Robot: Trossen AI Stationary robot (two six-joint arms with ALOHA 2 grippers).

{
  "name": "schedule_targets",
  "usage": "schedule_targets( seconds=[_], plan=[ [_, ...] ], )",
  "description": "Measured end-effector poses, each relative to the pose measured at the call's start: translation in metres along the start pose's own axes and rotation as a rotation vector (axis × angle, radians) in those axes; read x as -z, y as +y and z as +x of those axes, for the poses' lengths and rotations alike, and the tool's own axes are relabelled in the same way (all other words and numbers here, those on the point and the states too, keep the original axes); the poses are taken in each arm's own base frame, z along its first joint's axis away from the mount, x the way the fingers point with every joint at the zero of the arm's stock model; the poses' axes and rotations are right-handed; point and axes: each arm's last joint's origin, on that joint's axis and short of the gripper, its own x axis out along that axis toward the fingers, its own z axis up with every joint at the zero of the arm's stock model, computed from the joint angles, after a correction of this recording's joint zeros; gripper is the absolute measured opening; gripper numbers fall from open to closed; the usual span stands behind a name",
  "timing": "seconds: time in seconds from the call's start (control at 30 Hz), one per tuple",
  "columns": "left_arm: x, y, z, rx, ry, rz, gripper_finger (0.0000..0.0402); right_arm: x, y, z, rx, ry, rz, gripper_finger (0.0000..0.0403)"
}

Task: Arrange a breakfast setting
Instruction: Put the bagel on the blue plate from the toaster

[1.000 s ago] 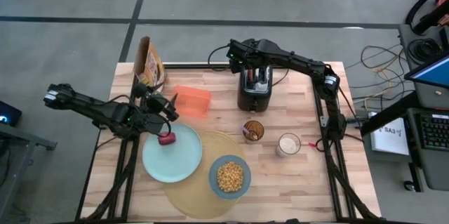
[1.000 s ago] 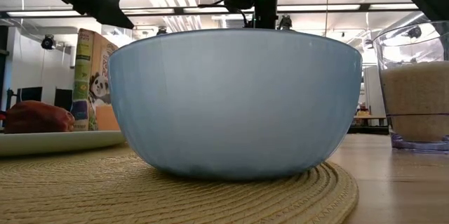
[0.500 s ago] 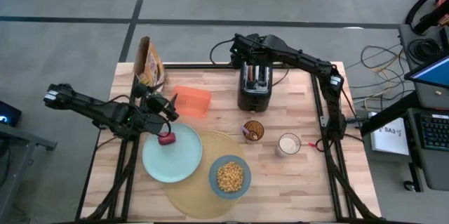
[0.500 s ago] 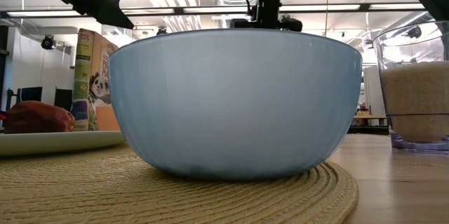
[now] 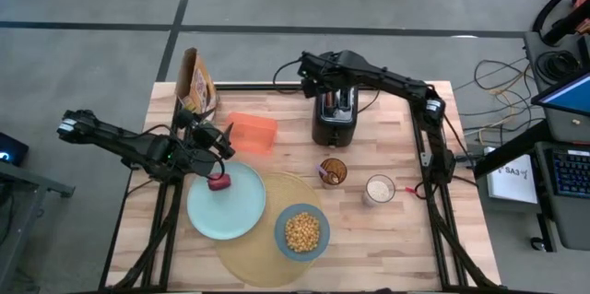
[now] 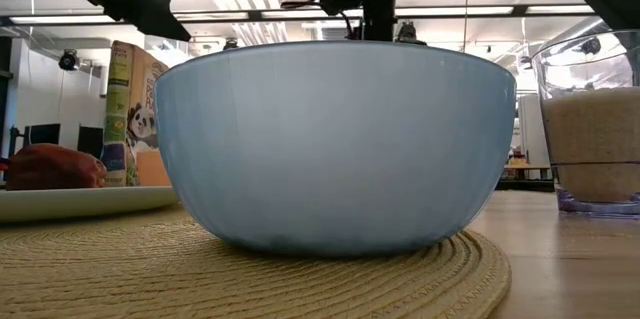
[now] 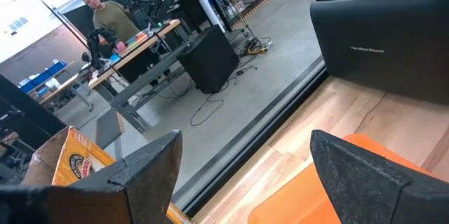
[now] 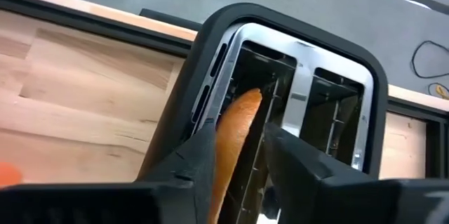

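The bagel's upper edge point(image 8: 245, 103) is between the open fingers of my right gripper, close up against one of them. Next, I close the gripper on the bagel before I lift the bagel out of the toaster.
A black toaster point(image 5: 334, 114) stands at the table's far middle. A tan bagel half point(image 8: 235, 136) stands on edge in its left slot point(image 8: 252, 112). My right gripper point(image 8: 238, 157) points down from above the toaster, open, a finger on either side of the bagel. The pale blue plate point(image 5: 226, 206) lies partly on the round tan placemat point(image 5: 263, 248) and bears a red apple point(image 5: 218, 182) at its far-left rim. The blue bowl point(image 5: 301, 231) of yellow cereal sits on the placemat. My left gripper point(image 5: 219, 144) hovers open just beyond the apple. My right gripper's fingers come down from above on either side of the bagel's upper edge point(image 8: 242, 112), which stands upright in the toaster's slot. One finger point(image 8: 200, 157) lies close against the bagel's side, and I cannot tell whether it touches. A gap shows at the other finger.
An orange box point(image 5: 251, 133) lies left of the toaster and a cereal box point(image 5: 196, 82) stands at the far left corner. A small brown cup point(image 5: 333, 171) and a glass of pale grain point(image 5: 379, 189) stand right of the placemat. A person point(image 7: 105, 17) shows beyond the table.
My right gripper rose a little above the toaster and toward the far edge half a second ago. It has come back down over the slot to where it was.
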Motion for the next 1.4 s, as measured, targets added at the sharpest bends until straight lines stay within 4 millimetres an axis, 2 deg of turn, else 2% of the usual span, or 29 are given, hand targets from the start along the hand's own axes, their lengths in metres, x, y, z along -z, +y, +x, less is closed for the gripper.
schedule_targets(
  seconds=[0.13, 0.3, 0.67, 0.8, 1.17, 1.4],
  plan=[
    [0.0, 0.0, 0.0, 0.0, 0.0, 0.0, 0.0294, 0.001, 0.004, 0.008, 0.011, 0.008, -0.008, 0.0124],
    [0.0, 0.0, 0.0, 0.0, 0.0, 0.0, 0.0294, 0.002, 0.006, 0.01, 0.017, 0.01, -0.007, 0.0114],
    [0.0, 0.0, 0.0, 0.0, 0.0, 0.0, 0.0294, 0.002, 0.006, 0.011, 0.017, 0.007, 0.008, 0.0031],
    [0.0, 0.0, 0.0, 0.0, 0.0, 0.0, 0.0294, 0.002, 0.006, 0.011, 0.028, -0.002, 0.003, 0.0017],
    [0.0, 0.0, 0.0, 0.0, 0.0, 0.0, 0.0294, -0.002, -0.005, -0.016, 0.041, -0.091, -0.002, 0.0013],
    [0.0, 0.0, 0.0, -0.007, -0.002, 0.0, 0.0294, 0.006, -0.011, -0.055, 0.046, -0.229, -0.014, 0.0013]
  ],
)
